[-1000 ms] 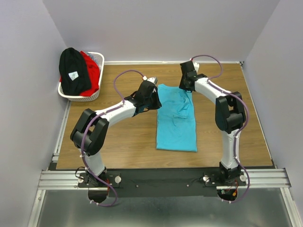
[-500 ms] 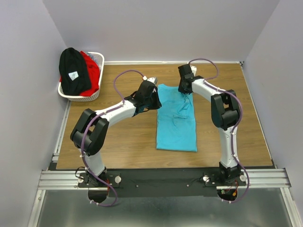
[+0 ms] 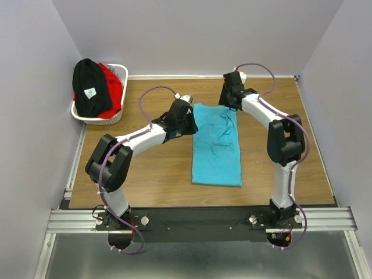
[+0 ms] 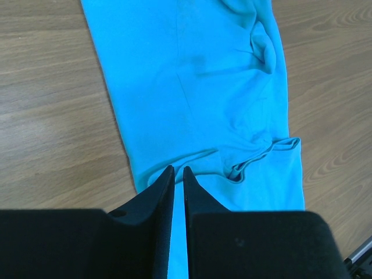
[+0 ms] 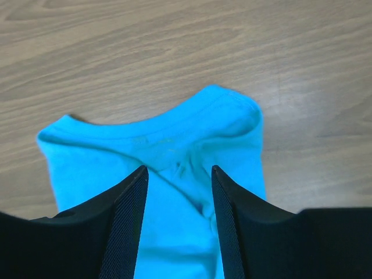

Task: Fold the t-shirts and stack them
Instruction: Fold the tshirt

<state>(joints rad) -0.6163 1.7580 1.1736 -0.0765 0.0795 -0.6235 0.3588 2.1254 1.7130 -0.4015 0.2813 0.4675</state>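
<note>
The turquoise t-shirt is in a straight strip and its near edge (image 3: 216,183) is flat and free. My right gripper should continue to go to that edge's corner (image 3: 239,184) and close there.
A turquoise t-shirt (image 3: 217,148) lies folded into a long strip on the wooden table (image 3: 145,168). My left gripper (image 4: 177,168) sits at the strip's left edge, near its far end. Its jaws are almost together above the turquoise cloth (image 4: 192,87), holding nothing. My right gripper (image 5: 178,168) hovers open over the shirt's collar (image 5: 174,125) at the far right corner, with nothing between its fingers. A black t-shirt (image 3: 89,87) with a small white label and a red t-shirt (image 3: 112,88) are piled in the basket.
A white lattice basket (image 3: 121,68) stands at the table's far left corner, against the wall. Grey walls close in the back and both sides. A metal rail (image 3: 197,220) carrying the arm bases runs along the near edge.
My right gripper has opened and let go of the collar end of the turquoise shirt, which now lies flat. The right arm shifted slightly. The left arm has stayed in place.
</note>
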